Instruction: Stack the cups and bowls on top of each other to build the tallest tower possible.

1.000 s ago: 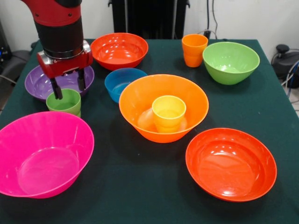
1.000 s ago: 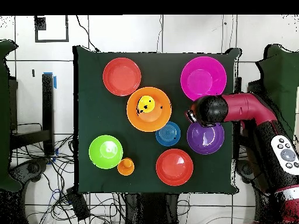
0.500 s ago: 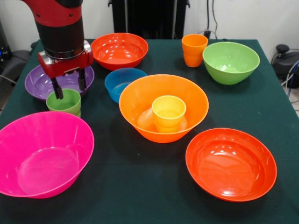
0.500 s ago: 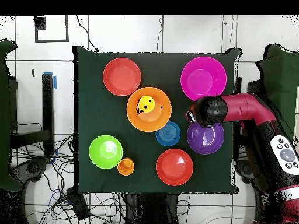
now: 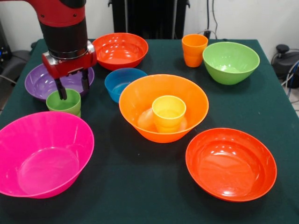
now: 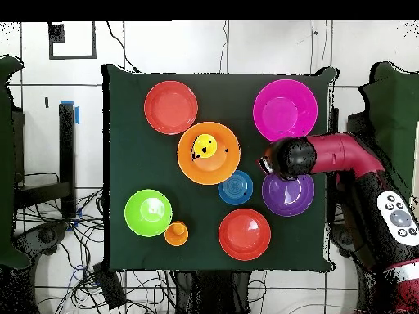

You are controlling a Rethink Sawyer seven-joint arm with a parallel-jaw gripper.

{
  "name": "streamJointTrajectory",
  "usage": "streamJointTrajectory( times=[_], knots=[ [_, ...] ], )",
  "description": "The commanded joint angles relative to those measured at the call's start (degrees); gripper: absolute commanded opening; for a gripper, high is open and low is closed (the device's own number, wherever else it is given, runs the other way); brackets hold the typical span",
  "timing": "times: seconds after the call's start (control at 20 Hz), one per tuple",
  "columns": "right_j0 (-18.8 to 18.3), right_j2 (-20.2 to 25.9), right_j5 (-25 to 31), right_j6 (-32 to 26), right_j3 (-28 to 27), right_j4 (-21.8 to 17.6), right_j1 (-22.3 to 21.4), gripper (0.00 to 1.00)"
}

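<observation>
The large pink bowl's flared rim sits very close to the green cup's side (image 5: pixel 70 114). The pink bowl (image 5: pixel 46 156) will get bumped away when I lift the green cup.
My gripper (image 5: pixel 74 92) stands open over the green cup (image 5: pixel 64 103) at the table's left. Its left finger dips inside the cup's mouth and its right finger hangs just outside the rim. The yellow cup (image 5: pixel 168 112) sits upright inside the large light orange bowl (image 5: pixel 140 100) in the middle. The orange cup (image 5: pixel 194 49) stands beside the lime green bowl (image 5: pixel 230 60). In the overhead view the arm's head (image 6: pixel 282 157) hides the green cup and the fingers.
A purple bowl (image 5: pixel 35 84) lies right behind the green cup and a large pink bowl (image 5: pixel 28 144) right in front of it. The small blue bowl (image 5: pixel 122 79) sits to the cup's right. Red-orange bowls rest at the back (image 5: pixel 119 49) and front right (image 5: pixel 231 163).
My gripper has shifted slightly to the right over the green cup, so its left finger now sits inside the mouth. Nothing else has moved.
</observation>
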Motion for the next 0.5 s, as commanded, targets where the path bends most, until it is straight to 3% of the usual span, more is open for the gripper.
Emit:
streamJointTrajectory(
  times=[0.05, 0.5],
  knots=[
    [-0.1, -2.1, -3.7, -10.8, 2.8, -2.7, 5.3, 1.00],
    [-0.2, -2.0, -4.2, -11.2, 2.5, -2.6, 6.4, 1.00]
  ],
)
